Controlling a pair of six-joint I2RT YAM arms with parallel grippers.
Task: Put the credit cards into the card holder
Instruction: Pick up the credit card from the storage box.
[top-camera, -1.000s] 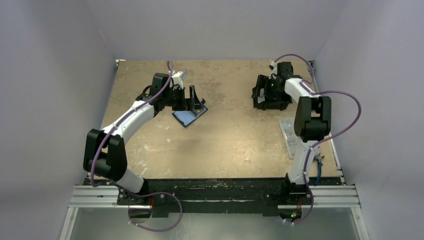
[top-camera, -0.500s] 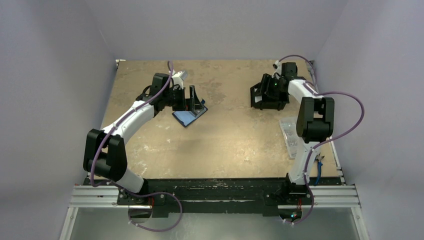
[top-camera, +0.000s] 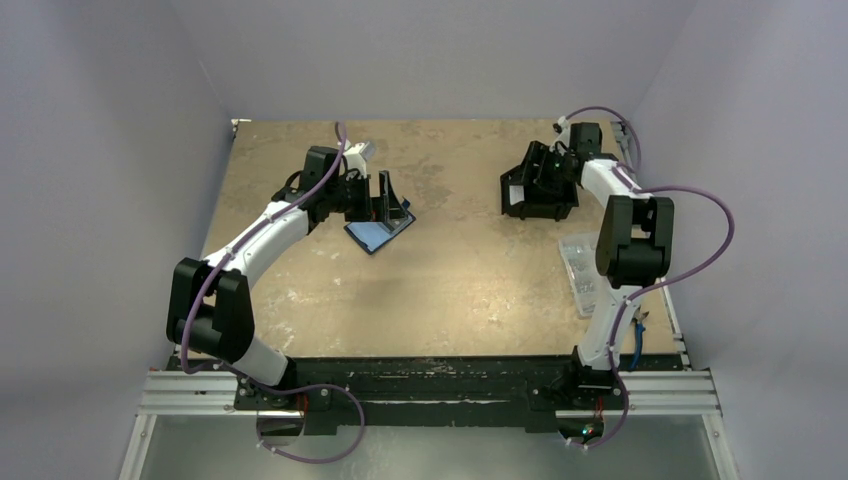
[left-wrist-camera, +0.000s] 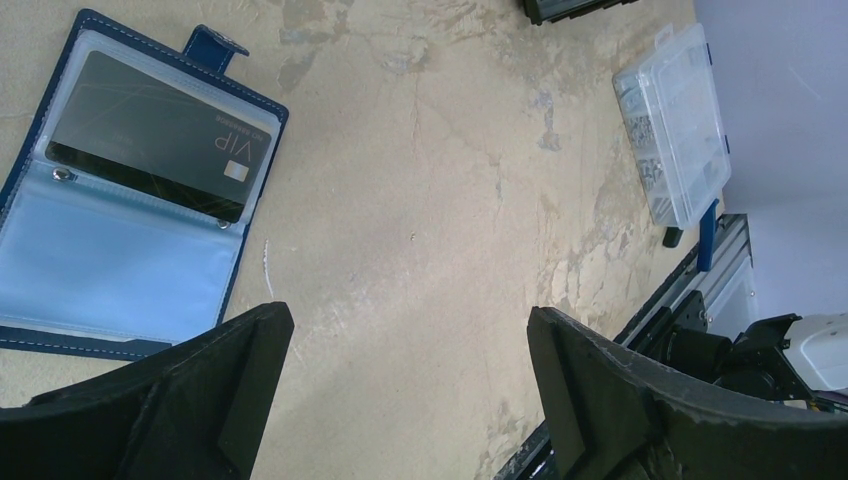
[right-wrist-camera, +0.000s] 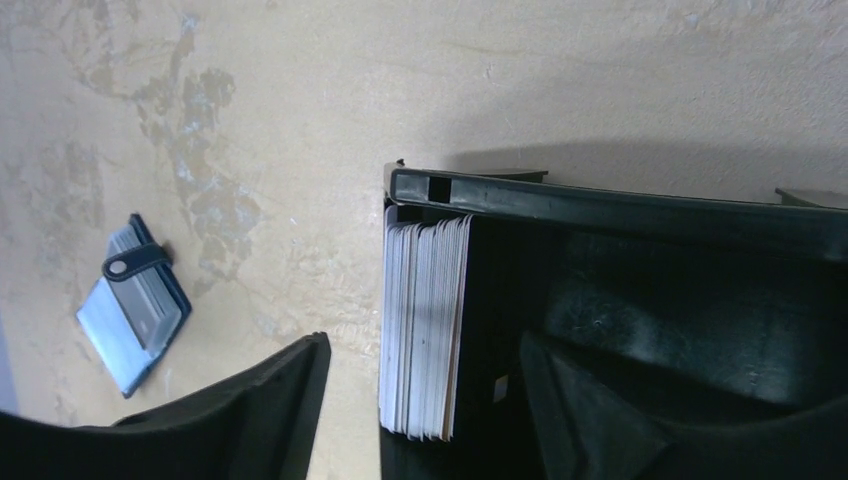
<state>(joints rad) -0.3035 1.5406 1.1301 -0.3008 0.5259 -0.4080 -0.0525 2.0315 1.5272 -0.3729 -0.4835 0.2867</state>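
The credit cards (right-wrist-camera: 426, 325) are standing packed against the end of the black box. My right gripper should separate a card into the box's empty space (right-wrist-camera: 680, 305) before it grips that card.
The card holder (top-camera: 378, 236) lies open on the table, navy outside and pale blue inside (left-wrist-camera: 120, 250). A black VIP card (left-wrist-camera: 160, 150) sits in its clear sleeve. My left gripper (left-wrist-camera: 410, 380) hovers open just right of it with nothing between the fingers. The credit cards (right-wrist-camera: 425, 320) are a stack of black cards with white edges, standing upright in a black box (right-wrist-camera: 620, 205). My right gripper (right-wrist-camera: 420, 400) is open around the stack. One finger (right-wrist-camera: 270, 410) is outside the box, apart from the cards. The other (right-wrist-camera: 600, 410) is inside the box.
A clear plastic compartment box (top-camera: 582, 270) lies near the right edge of the table, also seen in the left wrist view (left-wrist-camera: 675, 125). The black box (top-camera: 540, 190) stands at the far right. Grey walls enclose the table on three sides.
My right wrist has risen slightly over the black box, and the box has slid slightly left. The left arm and the card holder have not moved.
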